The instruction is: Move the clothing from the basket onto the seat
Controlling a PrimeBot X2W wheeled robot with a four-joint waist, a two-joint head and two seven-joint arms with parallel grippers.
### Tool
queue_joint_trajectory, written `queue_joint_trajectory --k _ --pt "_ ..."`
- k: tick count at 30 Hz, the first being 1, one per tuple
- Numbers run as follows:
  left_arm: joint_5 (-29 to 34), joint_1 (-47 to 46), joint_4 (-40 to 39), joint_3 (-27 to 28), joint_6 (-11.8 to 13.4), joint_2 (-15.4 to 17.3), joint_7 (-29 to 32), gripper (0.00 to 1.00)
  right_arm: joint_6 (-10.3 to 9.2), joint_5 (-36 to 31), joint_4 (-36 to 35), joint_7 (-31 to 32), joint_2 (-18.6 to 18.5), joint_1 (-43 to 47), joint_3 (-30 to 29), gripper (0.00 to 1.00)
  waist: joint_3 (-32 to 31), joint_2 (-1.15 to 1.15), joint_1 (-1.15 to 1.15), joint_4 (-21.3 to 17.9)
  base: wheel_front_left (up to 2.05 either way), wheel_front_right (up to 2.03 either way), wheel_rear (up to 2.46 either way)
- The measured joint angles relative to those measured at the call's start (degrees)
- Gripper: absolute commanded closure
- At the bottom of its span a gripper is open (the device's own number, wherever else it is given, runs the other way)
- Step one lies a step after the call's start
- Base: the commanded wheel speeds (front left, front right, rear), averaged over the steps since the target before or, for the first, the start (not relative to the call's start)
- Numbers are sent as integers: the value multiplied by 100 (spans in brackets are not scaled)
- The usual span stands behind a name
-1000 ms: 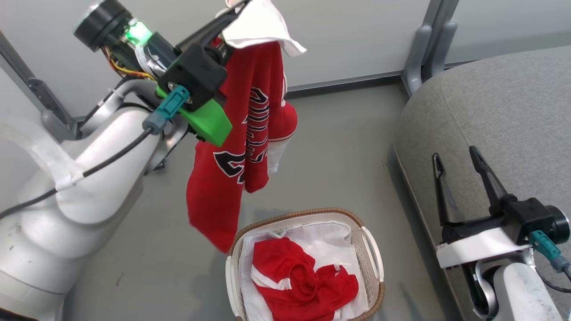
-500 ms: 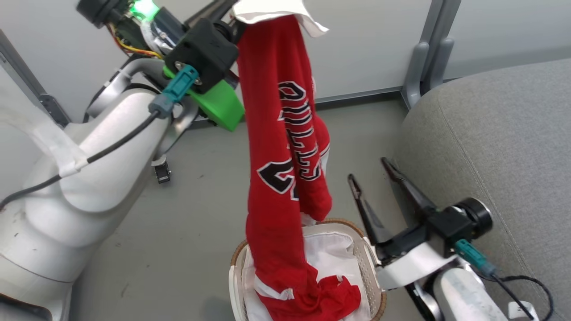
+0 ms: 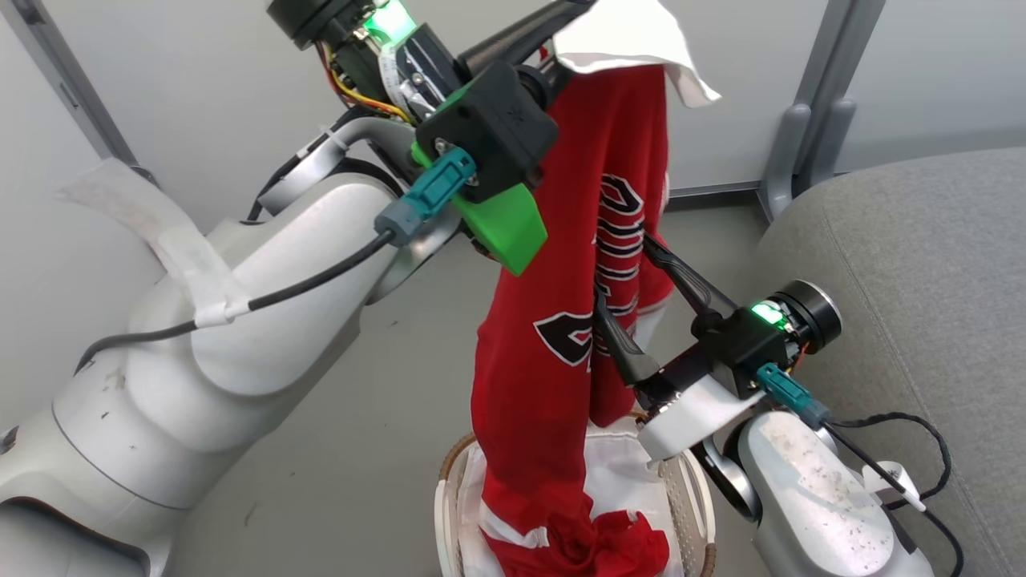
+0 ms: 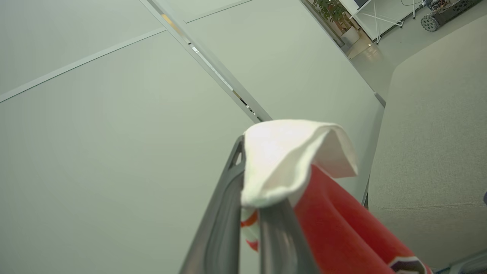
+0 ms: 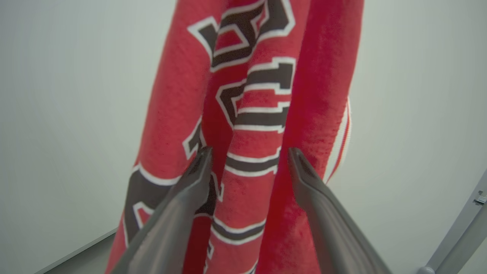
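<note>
The red jersey (image 3: 535,385) will fold over the fingers when I carry it to the seat, because my right gripper is around a fold at mid-height (image 3: 620,260).
The red jersey (image 3: 561,361) with black-and-white lettering hangs from my left gripper (image 3: 581,12), which is shut on its white upper edge (image 4: 293,160) high over the basket (image 3: 446,497). The jersey's lower end hangs in the air above the basket, over a second red garment (image 3: 617,549). In the left wrist view my left gripper (image 4: 251,182) pinches the white fabric. My right gripper (image 3: 624,272) is open at the jersey's mid-height, one finger on each side of a fold. Seen from the right wrist, the right gripper (image 5: 250,152) brackets the lettered jersey (image 5: 251,95). The grey seat (image 3: 922,264) lies to the right.
A white liner sheet (image 3: 613,473) lines the basket. Pale wall panels with a grey post (image 3: 809,136) stand behind, above grey floor (image 3: 361,417). My left forearm (image 3: 240,336) fills the left side. In the left wrist view, the seat (image 4: 430,144) is at the right.
My right gripper has risen from beside the basket up to the hanging jersey, and its open fingers now straddle the cloth. The head camera has shifted. The left gripper still holds the jersey high.
</note>
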Motion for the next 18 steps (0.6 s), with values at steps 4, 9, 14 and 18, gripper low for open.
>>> queue_joint_trajectory --k 4,9,14,18 --pt "-49 -47 -110 -76 -3 -90 23 100 0 4 411 1 -2 -160 52 0 -16 0 0 100 0 0 0" --pt "-157 -46 -224 -88 -20 -105 25 100 0 177 616 0 0 -270 89 100 -9 0 0 202 0 0 0" --pt "-321 205 -205 -16 89 44 -8 100 0 216 650 1 -1 -270 101 100 21 0 0 234 0 0 0" --pt "-492 560 -60 94 222 176 -196 100 0 255 603 1 -1 -255 -7 100 52 0 0 210 0 0 0"
